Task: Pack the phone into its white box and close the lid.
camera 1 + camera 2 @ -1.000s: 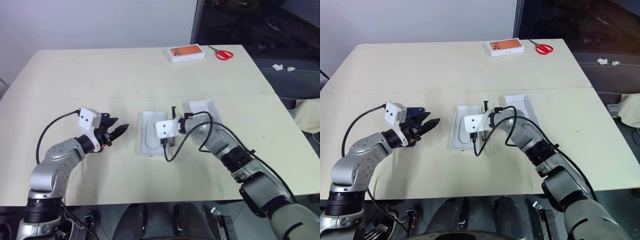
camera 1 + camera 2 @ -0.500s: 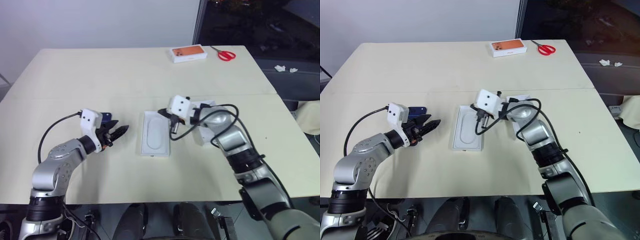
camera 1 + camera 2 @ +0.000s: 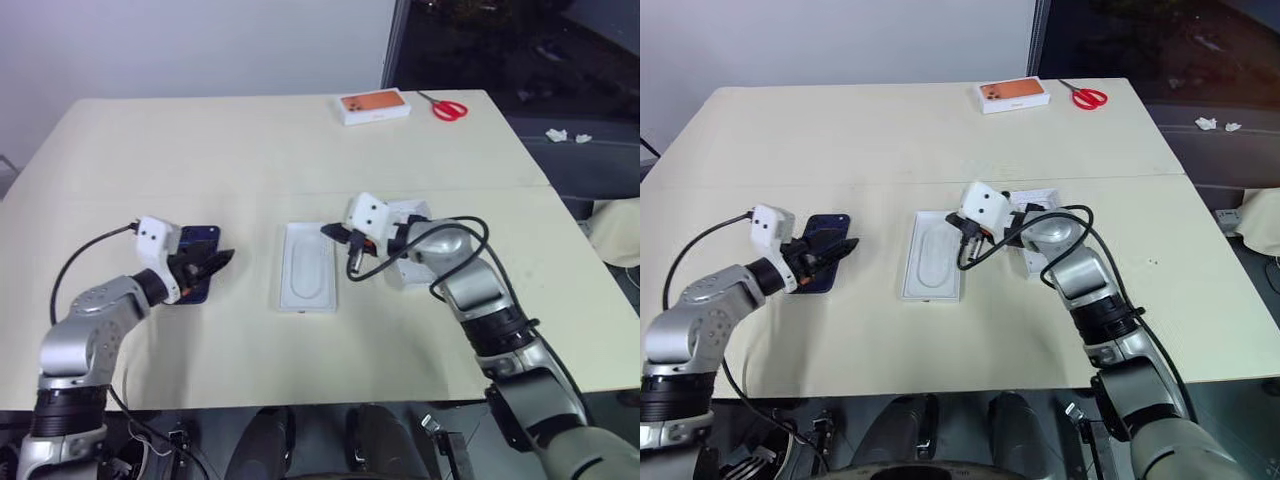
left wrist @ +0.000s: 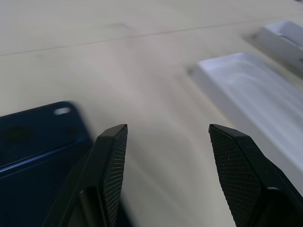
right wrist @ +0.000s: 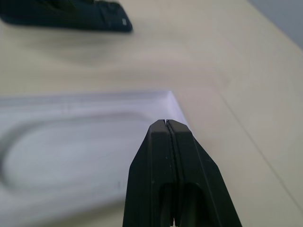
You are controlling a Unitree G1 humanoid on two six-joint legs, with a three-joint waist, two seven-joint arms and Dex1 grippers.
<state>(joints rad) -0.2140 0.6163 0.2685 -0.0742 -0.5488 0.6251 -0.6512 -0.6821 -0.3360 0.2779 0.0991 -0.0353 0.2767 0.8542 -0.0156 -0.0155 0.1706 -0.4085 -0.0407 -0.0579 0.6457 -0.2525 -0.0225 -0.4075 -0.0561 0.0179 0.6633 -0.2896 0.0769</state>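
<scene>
My gripper will lower the dark blue phone [image 3: 203,236], and it will fit flat inside, because the white insert's raised rim [image 3: 285,264] goes around a hollow about the phone's size.
The dark blue phone [image 3: 203,238] lies flat on the table at the left. My left gripper [image 3: 220,258] hovers open just over its near right part, fingers [image 4: 113,156] spread with nothing between them. In the middle lies a white insert [image 3: 308,268] with an oval recess. My right gripper [image 3: 327,230] hangs shut and empty above the insert's far right corner. The white box [image 3: 410,212] sits right of the insert, largely hidden behind my right arm. The lid lies upturned at the right, partly hidden by my right arm.
At the table's far edge stand a white box with an orange top [image 3: 373,106] and red scissors [image 3: 449,108]. Cables loop from both wrists. The table edge [image 3: 300,400] runs close in front of me.
My left gripper has slid left and now hangs over the phone. My right gripper has lifted off the insert's right edge and rolled, staying shut.
</scene>
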